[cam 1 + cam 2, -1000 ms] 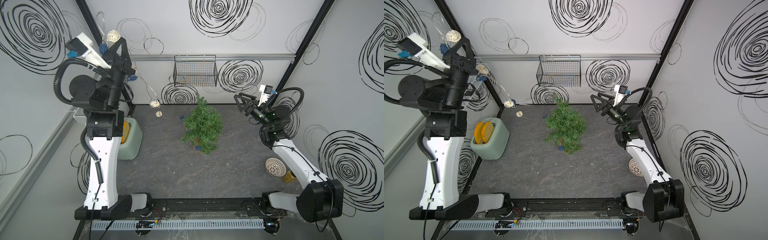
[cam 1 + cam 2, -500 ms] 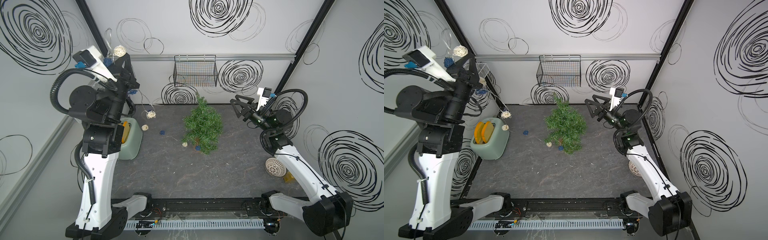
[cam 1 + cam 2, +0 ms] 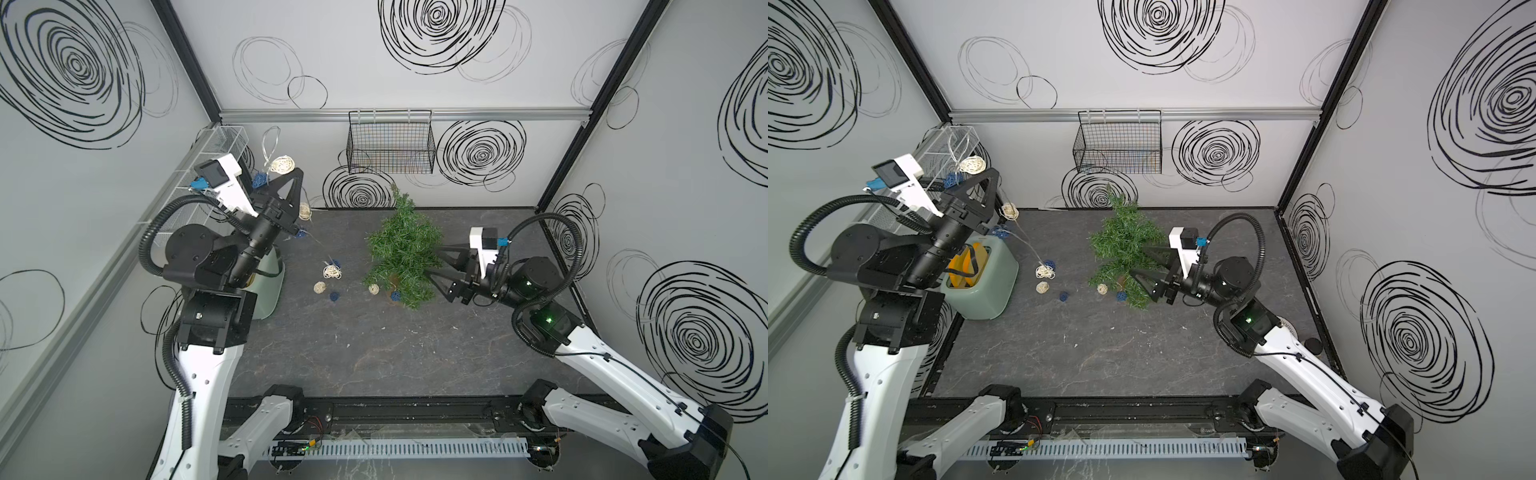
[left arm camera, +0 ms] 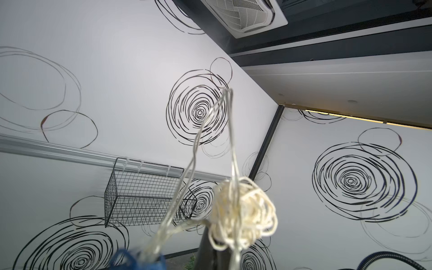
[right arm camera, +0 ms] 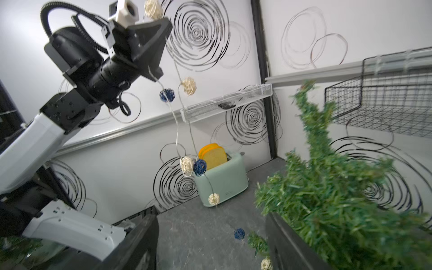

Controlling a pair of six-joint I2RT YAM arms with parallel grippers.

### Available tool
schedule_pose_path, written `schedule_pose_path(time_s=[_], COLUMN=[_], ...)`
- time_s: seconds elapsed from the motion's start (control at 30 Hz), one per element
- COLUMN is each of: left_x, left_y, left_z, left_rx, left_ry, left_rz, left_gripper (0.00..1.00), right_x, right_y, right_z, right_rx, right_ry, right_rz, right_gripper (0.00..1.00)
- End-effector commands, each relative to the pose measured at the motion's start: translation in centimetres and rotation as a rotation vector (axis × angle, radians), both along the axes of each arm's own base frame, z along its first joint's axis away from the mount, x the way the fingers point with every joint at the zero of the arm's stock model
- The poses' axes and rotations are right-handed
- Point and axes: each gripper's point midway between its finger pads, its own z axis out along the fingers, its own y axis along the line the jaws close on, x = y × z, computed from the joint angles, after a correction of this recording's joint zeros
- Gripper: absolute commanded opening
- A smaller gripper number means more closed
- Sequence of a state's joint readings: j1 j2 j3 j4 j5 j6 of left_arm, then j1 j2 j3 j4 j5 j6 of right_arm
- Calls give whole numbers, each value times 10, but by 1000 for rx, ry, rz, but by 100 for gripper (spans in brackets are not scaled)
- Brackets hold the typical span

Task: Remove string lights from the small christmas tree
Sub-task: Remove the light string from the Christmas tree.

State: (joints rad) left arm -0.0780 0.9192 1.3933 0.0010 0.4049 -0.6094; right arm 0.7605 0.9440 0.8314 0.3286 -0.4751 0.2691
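Note:
A blue ball lies clear of the tree, so the robot's right gripper should keep going around the tree's front and close on the wire next to that ball.
The small christmas tree [image 3: 401,249] [image 3: 1125,245] stands leaning at the table's middle back. My left gripper [image 3: 296,176] [image 3: 990,176] is raised at the back left, shut on the string lights [image 3: 332,272]. A cream ball [image 4: 243,212] and a loop of wire sit at its tip. The wire hangs down to cream and blue balls on the table [image 3: 1042,272], and the last balls [image 3: 1121,296] lie at the tree's foot. My right gripper [image 3: 434,266] [image 5: 210,217] is open at the tree's right side. One of its fingers [image 5: 287,238] touches the tree's branches [image 5: 339,205].
A mint toaster [image 3: 980,278] holding yellow toast stands at the left under my left arm. A black wire basket [image 3: 390,145] hangs on the back wall. A white mesh shelf [image 3: 216,141] runs along the left wall.
My left gripper has come down and towards the front, and more of the hanging balls now lie on the table. My right gripper has swung left from the wall up to the tree.

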Motion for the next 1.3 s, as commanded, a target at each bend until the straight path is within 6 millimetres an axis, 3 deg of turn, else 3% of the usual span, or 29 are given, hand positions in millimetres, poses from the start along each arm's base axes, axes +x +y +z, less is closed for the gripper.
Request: schedule_pose_path(time_s=[0.0,0.17,0.3,0.43,0.63,0.9,1.07,1.27], left_x=[-33,-42,-49,-55,-58,-63,-65,-67], left_y=[-9,-8,-7,-8,-8,-13,-14,-17], left_z=[20,11,10,19,26,32,32,32], left_rx=[-16,10,17,29,21,15,26,29], left_ry=[-88,-78,-80,-98,-109,-120,-123,-120], left_rz=[-79,-58,-49,-45,-54,-88,-88,-100], left_gripper=[0,0,0,0,0,0,0,0], right_x=[-13,-24,-25,-24,-22,2,14,32], right_y=[19,55,86,116,151,189,204,208], right_z=[-47,-103,-129,-143,-164,-195,-207,-211], right_rx=[-158,-303,-417,-480,-421,-424,-400,-333], right_ry=[-21,0,-48,-113,-192,-182,-196,-186], right_rz=[17,23,3,-7,17,-26,-59,-104], right_gripper=[76,74,73,73,74,72,72,72])
